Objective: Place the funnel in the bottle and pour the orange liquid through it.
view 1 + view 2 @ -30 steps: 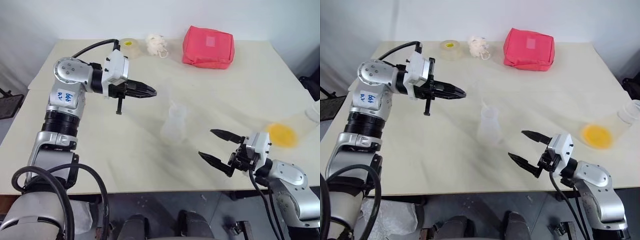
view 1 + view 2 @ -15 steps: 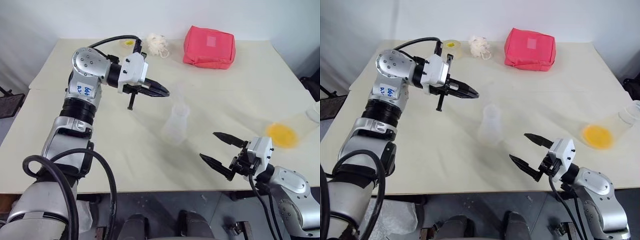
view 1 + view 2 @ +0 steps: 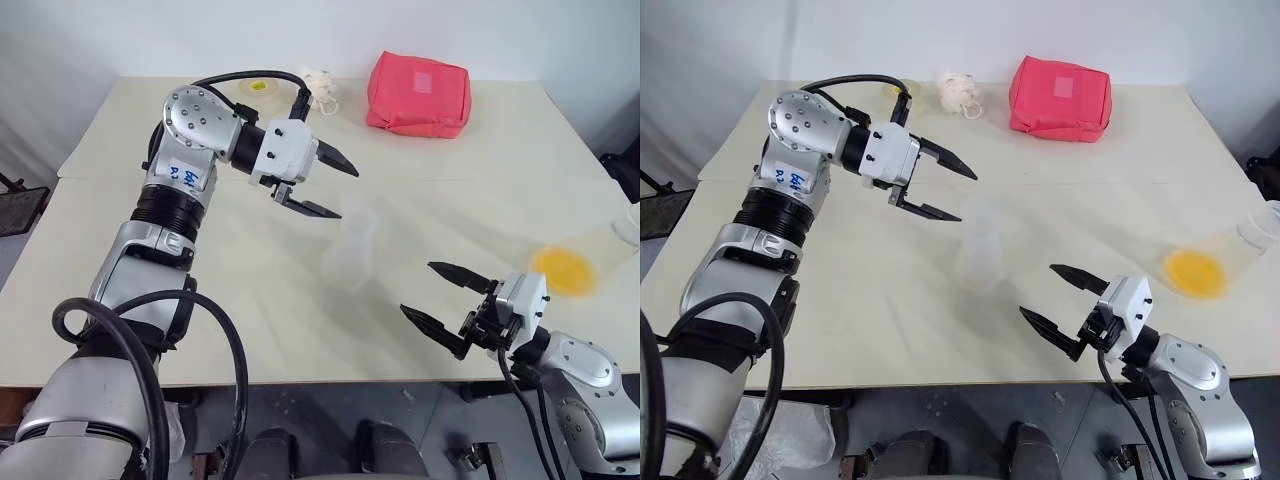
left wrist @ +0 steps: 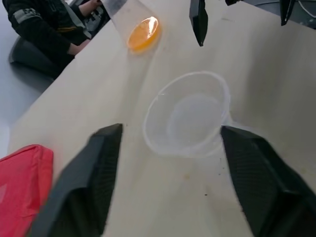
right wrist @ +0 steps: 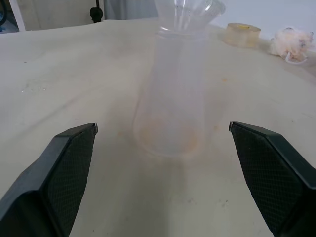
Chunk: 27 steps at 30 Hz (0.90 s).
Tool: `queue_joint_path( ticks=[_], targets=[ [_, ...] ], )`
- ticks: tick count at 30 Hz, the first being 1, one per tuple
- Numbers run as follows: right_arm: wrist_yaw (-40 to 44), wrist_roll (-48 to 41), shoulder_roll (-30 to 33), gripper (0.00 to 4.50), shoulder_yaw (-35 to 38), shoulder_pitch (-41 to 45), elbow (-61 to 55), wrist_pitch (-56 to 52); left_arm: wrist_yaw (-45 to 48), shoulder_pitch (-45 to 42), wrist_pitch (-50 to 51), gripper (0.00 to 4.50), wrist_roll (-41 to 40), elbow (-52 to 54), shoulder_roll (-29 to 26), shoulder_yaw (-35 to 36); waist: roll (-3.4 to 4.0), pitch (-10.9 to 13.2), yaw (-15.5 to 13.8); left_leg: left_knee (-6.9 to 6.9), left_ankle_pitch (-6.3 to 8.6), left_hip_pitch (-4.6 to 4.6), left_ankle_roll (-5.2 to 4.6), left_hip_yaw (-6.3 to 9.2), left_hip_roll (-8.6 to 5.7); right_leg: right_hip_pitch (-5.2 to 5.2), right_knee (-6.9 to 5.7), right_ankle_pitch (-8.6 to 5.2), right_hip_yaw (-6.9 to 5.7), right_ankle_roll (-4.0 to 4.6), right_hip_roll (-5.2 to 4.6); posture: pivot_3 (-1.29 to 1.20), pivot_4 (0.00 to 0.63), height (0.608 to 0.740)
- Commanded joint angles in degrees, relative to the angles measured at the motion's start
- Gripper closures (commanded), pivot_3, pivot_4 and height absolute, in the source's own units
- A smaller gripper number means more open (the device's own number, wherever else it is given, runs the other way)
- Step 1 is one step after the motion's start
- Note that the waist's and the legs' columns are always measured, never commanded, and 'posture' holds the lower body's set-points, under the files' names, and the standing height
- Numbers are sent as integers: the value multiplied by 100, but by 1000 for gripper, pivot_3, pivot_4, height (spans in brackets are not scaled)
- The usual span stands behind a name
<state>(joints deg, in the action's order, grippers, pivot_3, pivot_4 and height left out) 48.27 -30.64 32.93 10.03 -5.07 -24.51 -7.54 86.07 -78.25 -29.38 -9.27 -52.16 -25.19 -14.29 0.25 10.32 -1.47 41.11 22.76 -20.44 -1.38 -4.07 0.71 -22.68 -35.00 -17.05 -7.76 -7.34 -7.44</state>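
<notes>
My gripper will fill just the lower part of the translucent bottle (image 3: 349,256) when it pours from the clear bottle, because the orange liquid (image 3: 564,271) only covers the bottom of the clear bottle.
The translucent bottle (image 3: 350,258) stands mid-table with the clear funnel (image 4: 187,113) resting in its neck. My left gripper (image 3: 346,192) hovers open just left of the funnel's rim and holds nothing. In the left wrist view its fingers (image 4: 98,168) spread on either side of the funnel cone. My right gripper (image 3: 416,288) is open and empty near the table's front edge, pointing at the bottle (image 5: 173,98). The orange liquid (image 3: 564,270) lies in the bottom of a clear bottle standing upright at the far right.
A red pouch (image 3: 418,92) sits at the back of the table. A tape roll (image 5: 243,33) and a white fluffy ball (image 3: 318,85) lie at the back left. A person in dark clothes (image 4: 44,29) sits beyond the table's right side.
My left gripper has swung right toward the translucent bottle, rolled, and gone from shut to open. The right arm has stayed in place.
</notes>
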Motion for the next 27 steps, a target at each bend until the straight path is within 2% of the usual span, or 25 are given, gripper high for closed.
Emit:
queue_joint_path(
  ticks=[1, 6, 11, 13, 17, 21, 27],
  targets=[
    [-90, -16, 5, 0, 239, -91, -171, 121, 533, -281, 333, 47, -243, 219, -156, 286, 0, 0, 0, 0, 0, 0, 0, 0, 0, 0, 0, 0, 0, 0, 0, 0, 150, 740],
    [-256, -95, -12, 0, 519, -492, -368, 89, 57, 93, 1610, 47, -671, 665, -483, 852, 0, 0, 10, -2, 0, 0, 0, 2, 1, -2, -2, 0, 0, 0, 0, 0, 150, 740],
    [-791, -35, -219, 0, 966, -909, -588, 78, -679, 1230, 2986, 47, -1145, 1852, -751, 1491, 2, -1, 12, 0, 0, 11, 0, 34, 2, 0, -14, 0, 10, 0, -4, 0, 150, 740],
    [-1078, 64, -355, 0, 1157, -1173, -680, 53, -1086, 1937, 3577, 47, -1365, 2494, -767, 1738, 1, -1, 7, 8, 0, 10, 0, 46, 2, 0, -29, 0, 11, 0, -5, 0, 150, 740],
    [-1538, 191, -647, 0, 1440, -1611, -847, 110, -1194, 2896, 4647, 47, -1620, 3446, -916, 1711, 1, 0, -4, 9, 0, 13, 0, 60, 0, 0, -43, 0, 18, 0, -11, 0, 150, 740],
    [-2238, 369, -1069, 0, 1763, -1967, -1009, 69, -1467, 3400, 4509, 47, -1779, 3558, -693, 2002, 1, -1, -9, 13, 0, 14, 0, 58, -1, 3, -42, 0, 26, 1, -10, 0, 150, 740],
    [-3122, 602, -1672, 0, 2317, -2111, -971, 223, -1289, 3893, 4666, 47, -2197, 3544, -508, 2224, 6, -3, 18, 2, 0, 25, 1, 43, -2, 1, -41, -1, 37, 1, -7, 0, 150, 740]
  ],
)
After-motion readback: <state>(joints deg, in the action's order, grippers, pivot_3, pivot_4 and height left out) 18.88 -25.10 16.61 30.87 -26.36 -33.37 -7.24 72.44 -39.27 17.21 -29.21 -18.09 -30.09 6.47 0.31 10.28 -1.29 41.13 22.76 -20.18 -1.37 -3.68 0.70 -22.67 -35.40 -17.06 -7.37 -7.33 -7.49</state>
